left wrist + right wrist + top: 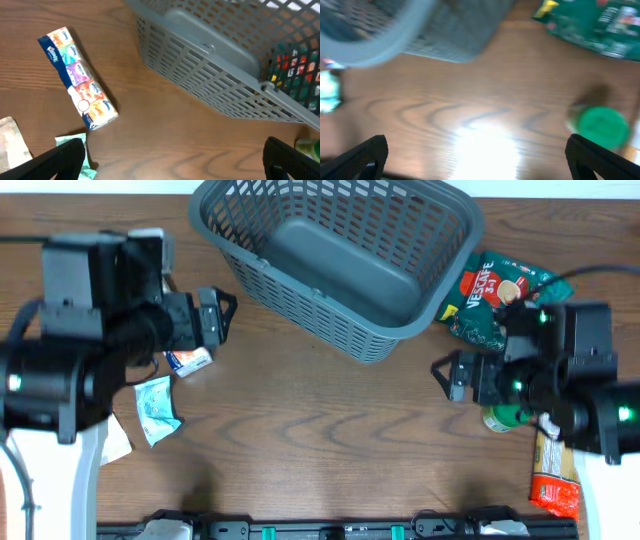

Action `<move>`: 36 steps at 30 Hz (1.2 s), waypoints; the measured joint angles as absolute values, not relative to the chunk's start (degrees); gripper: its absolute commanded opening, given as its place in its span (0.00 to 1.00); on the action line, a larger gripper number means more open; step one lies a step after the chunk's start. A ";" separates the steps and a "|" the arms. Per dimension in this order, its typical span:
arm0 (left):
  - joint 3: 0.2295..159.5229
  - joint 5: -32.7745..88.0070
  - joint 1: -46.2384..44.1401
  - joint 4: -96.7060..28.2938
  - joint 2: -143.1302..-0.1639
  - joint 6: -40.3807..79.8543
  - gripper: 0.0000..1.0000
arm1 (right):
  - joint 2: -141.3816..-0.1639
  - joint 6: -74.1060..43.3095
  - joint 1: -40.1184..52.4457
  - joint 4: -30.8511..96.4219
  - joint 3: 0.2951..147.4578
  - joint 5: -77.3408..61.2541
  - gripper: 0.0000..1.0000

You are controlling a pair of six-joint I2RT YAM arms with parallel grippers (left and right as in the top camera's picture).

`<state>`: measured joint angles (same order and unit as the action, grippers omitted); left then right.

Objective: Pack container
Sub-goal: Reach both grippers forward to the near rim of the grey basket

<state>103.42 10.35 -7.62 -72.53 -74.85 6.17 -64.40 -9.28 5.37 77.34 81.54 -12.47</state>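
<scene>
The basket stands crooked with its front corner (376, 348) sticking out forward, so the robot's left gripper should grip its rim (228, 252) and turn the basket straight together with the right gripper before packing.
The container (290, 290) is a large dark grey slotted basket at the back middle of the table, with nothing in it. It also shows in the left wrist view (210, 90) and, blurred, in the right wrist view (395, 35). My left gripper (222, 317) is open and empty, left of the basket, above a Kleenex tissue pack (77, 77). My right gripper (445, 375) is open and empty, right of the basket's front corner. A green-lidded jar (597, 125) sits just right of it.
A green Nescafe bag (490, 295) lies right of the basket. A light blue packet (158, 408) and a pale packet (115, 442) lie at the left. An orange-red packet (553, 475) lies at the front right.
</scene>
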 measured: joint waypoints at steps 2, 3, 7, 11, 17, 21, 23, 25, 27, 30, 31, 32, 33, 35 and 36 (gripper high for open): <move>104.09 10.35 -7.62 -74.22 -76.40 5.93 0.99 | -66.15 -8.03 5.37 77.06 82.72 -15.84 0.73; 104.09 10.33 -7.62 -74.81 -76.95 5.91 0.99 | -66.72 -7.49 5.37 76.82 82.83 -16.99 0.64; 104.09 10.39 -7.62 -75.46 -78.81 5.74 0.99 | -68.31 -6.52 5.37 76.66 82.85 -19.38 0.13; 104.09 10.61 -7.62 -73.58 -79.31 5.82 0.74 | -68.95 -6.26 5.37 76.69 82.85 -19.81 0.01; 104.18 10.76 -7.88 -68.03 -79.29 5.61 0.05 | -68.99 -6.07 5.56 76.14 82.87 -18.57 0.01; 104.18 10.48 -9.19 -65.14 -79.48 4.27 0.05 | -69.23 -6.07 7.40 75.81 82.87 -16.62 0.01; 104.27 10.07 -10.07 -63.83 -80.09 3.27 0.05 | -69.73 -6.07 8.84 75.16 82.87 -15.81 0.01; 104.68 9.72 -10.92 -62.83 -81.43 1.65 0.05 | -70.50 -6.02 10.61 74.24 82.87 -15.18 0.01; 105.06 9.43 -11.53 -62.00 -83.26 -0.10 0.06 | -71.53 -5.85 12.97 72.88 82.87 -14.57 0.01; 105.25 9.04 -12.05 -60.29 -86.28 -2.57 0.05 | -72.93 -5.56 16.27 71.72 82.87 -13.80 0.01; 105.25 8.95 -12.05 -59.68 -87.20 -3.29 0.06 | -73.56 -5.43 17.45 71.40 82.87 -13.30 0.01; 105.25 8.82 -12.08 -58.72 -88.25 -4.29 0.06 | -74.13 -5.37 18.57 71.11 82.87 -12.95 0.01; 105.25 8.75 -12.08 -57.69 -89.08 -5.04 0.05 | -74.67 -5.26 19.42 70.87 82.87 -12.58 0.01; 105.25 8.60 -12.08 -55.37 -90.76 -6.61 0.06 | -75.88 -4.71 21.04 70.52 82.87 -11.94 0.01; 105.25 8.60 -12.08 -53.95 -91.57 -7.53 0.05 | -76.82 -4.19 22.04 70.32 82.87 -11.73 0.01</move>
